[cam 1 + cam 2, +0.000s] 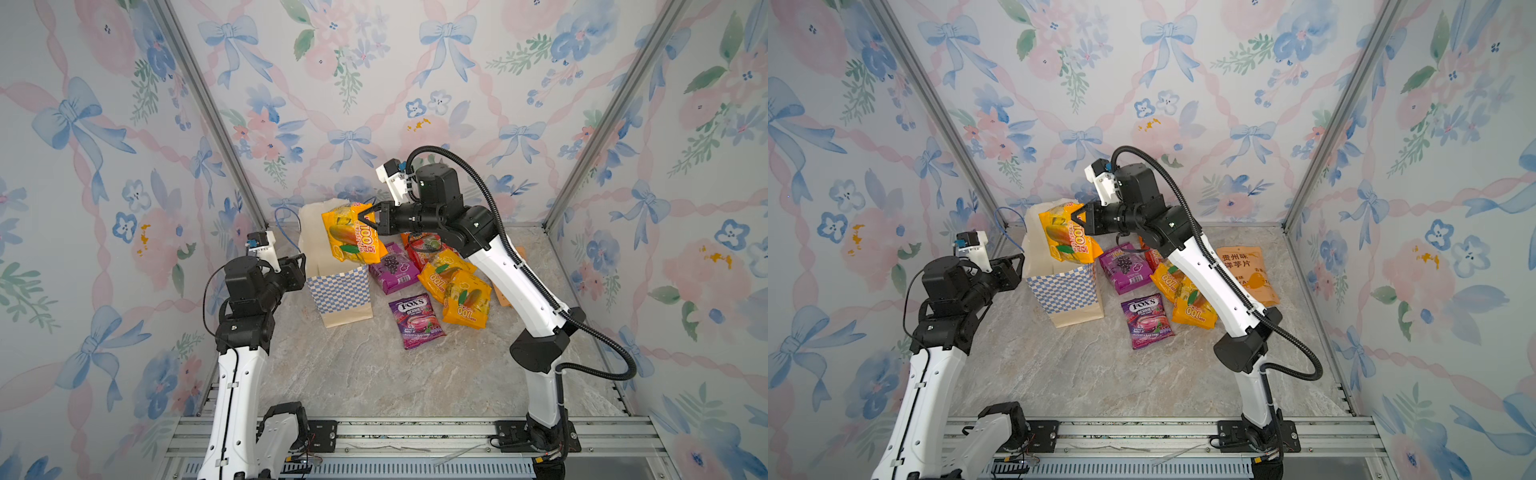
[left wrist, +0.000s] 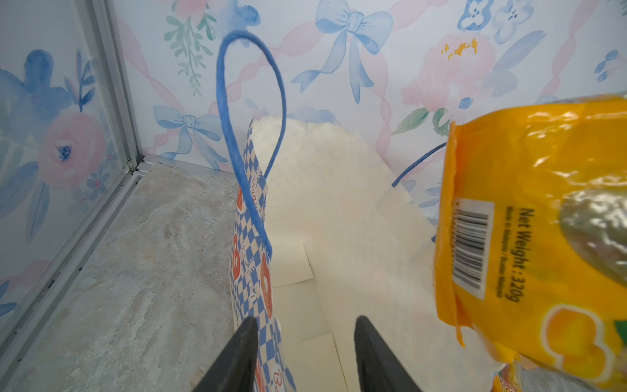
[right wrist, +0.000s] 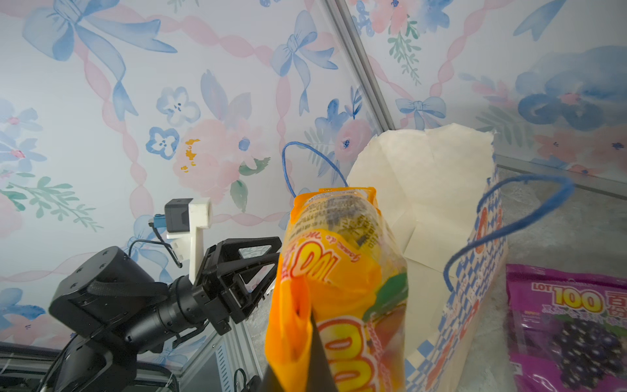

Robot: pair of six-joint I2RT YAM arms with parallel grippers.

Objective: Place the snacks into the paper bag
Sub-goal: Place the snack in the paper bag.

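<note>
I should pinch the paper bag's rim (image 2: 277, 339), which stands loose in my open left gripper, to steady the bag before my right gripper lowers the packet.
The paper bag (image 1: 340, 286) (image 1: 1065, 291) stands open at the back left, checkered outside and cream inside (image 2: 322, 203) (image 3: 424, 190). My right gripper (image 1: 363, 218) (image 1: 1077, 216) (image 3: 310, 325) is shut on a yellow-orange snack packet (image 1: 349, 237) (image 1: 1065, 237) (image 2: 543, 237) (image 3: 339, 271), which hangs over the bag's mouth. My left gripper (image 1: 304, 270) (image 1: 1020, 270) (image 2: 305, 320) (image 3: 276, 253) is open and straddles the bag's left wall at the rim. Right of the bag lie other snacks: a purple grape packet (image 1: 392, 268) (image 1: 1125, 268) (image 3: 570, 322), a purple Fox's packet (image 1: 415, 322) (image 1: 1146, 320), two yellow-orange packets (image 1: 465, 299), a red one (image 1: 419, 245) and a tan kraft pouch (image 1: 1250, 274).
Flowered walls with aluminium corner posts (image 1: 216, 112) (image 1: 598, 133) close in the marble table (image 1: 374, 374) on three sides. The bag's blue cord handles (image 2: 251, 101) (image 3: 509, 227) stand up by its rim. A metal rail (image 1: 415, 432) runs along the front edge.
</note>
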